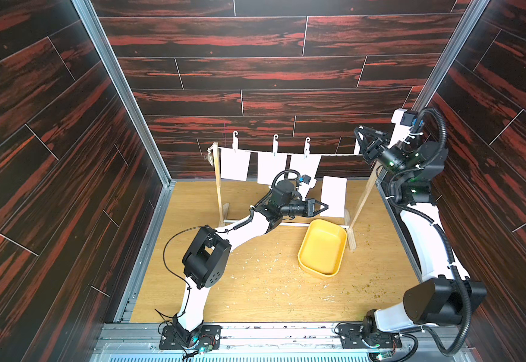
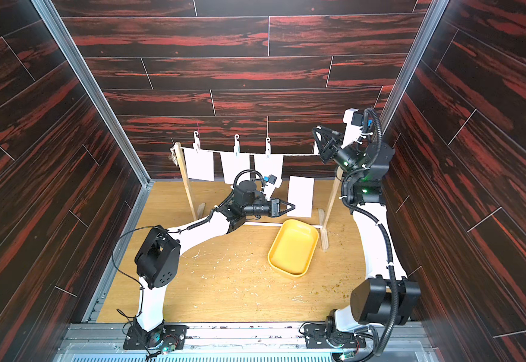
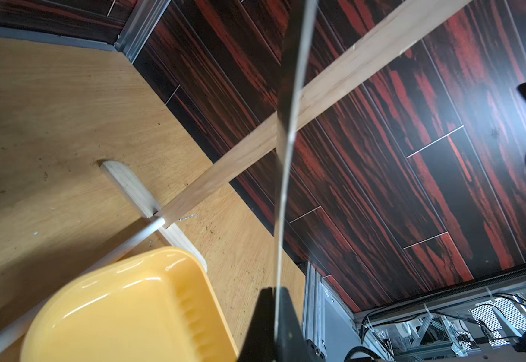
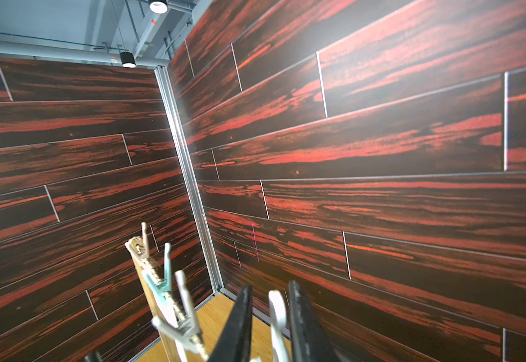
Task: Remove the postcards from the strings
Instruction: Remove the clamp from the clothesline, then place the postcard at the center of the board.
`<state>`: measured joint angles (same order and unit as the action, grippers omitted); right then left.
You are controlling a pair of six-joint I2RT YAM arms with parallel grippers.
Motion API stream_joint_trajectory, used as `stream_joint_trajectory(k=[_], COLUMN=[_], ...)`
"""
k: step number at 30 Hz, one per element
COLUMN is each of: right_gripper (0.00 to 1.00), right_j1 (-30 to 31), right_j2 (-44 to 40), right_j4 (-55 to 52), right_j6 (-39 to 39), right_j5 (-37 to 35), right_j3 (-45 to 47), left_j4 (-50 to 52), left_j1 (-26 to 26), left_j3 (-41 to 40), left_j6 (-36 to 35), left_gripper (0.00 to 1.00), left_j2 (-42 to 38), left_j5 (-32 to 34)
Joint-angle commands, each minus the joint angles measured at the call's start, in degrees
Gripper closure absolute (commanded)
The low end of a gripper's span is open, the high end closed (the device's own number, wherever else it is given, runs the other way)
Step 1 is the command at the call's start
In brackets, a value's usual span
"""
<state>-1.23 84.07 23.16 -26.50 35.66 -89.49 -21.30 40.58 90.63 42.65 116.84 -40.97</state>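
Observation:
The postcard in my left gripper is clear of the string, so I should keep bringing it down to the open wood (image 1: 249, 258) beside the yellow tub and release it flat there.
Three white postcards (image 1: 235, 164) (image 1: 271, 167) (image 1: 306, 164) hang from the string (image 1: 336, 154) under pale clothespins (image 1: 275, 144). A fourth postcard (image 1: 333, 196) (image 2: 300, 196) is off the string and stands upright below it, behind the yellow tub. My left gripper (image 1: 326, 207) (image 2: 293, 207) is shut on its left edge. In the left wrist view this card (image 3: 282, 219) runs edge-on out of the left gripper (image 3: 275, 291). My right gripper (image 1: 358, 129) (image 4: 270, 285) is up at the string's right end, shut on a white clothespin (image 4: 276, 310).
A yellow tub (image 1: 322, 250) (image 3: 130, 313) lies on the wooden floor in front of the stand's bottom rod (image 1: 296, 224). The stand's two wooden posts (image 1: 217, 181) (image 1: 361, 200) flank the cards. Dark red walls close in on three sides. Crumbs dot the floor.

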Motion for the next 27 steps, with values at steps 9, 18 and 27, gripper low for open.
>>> stream_joint_trajectory(k=[9,18,27], right_gripper=[0.77,0.77,0.77], right_j1=[-0.1,0.3,3.8], right_j2=[-9.9,-20.0,-29.1], right_j4=[-2.3,-2.2,-8.1], right_j6=[0.6,-0.7,2.1], right_j5=[0.9,1.7,-0.6], right_j3=[5.1,20.2,34.5], left_j4=[-3.8,-3.8,0.7], left_j1=[0.2,-0.8,-4.9], left_j3=[-10.5,-22.5,-39.6], left_j6=[1.0,0.8,0.8], left_gripper=[1.0,1.0,1.0], left_j2=[-8.4,-15.0,-27.5], left_j5=[3.4,6.2,9.9])
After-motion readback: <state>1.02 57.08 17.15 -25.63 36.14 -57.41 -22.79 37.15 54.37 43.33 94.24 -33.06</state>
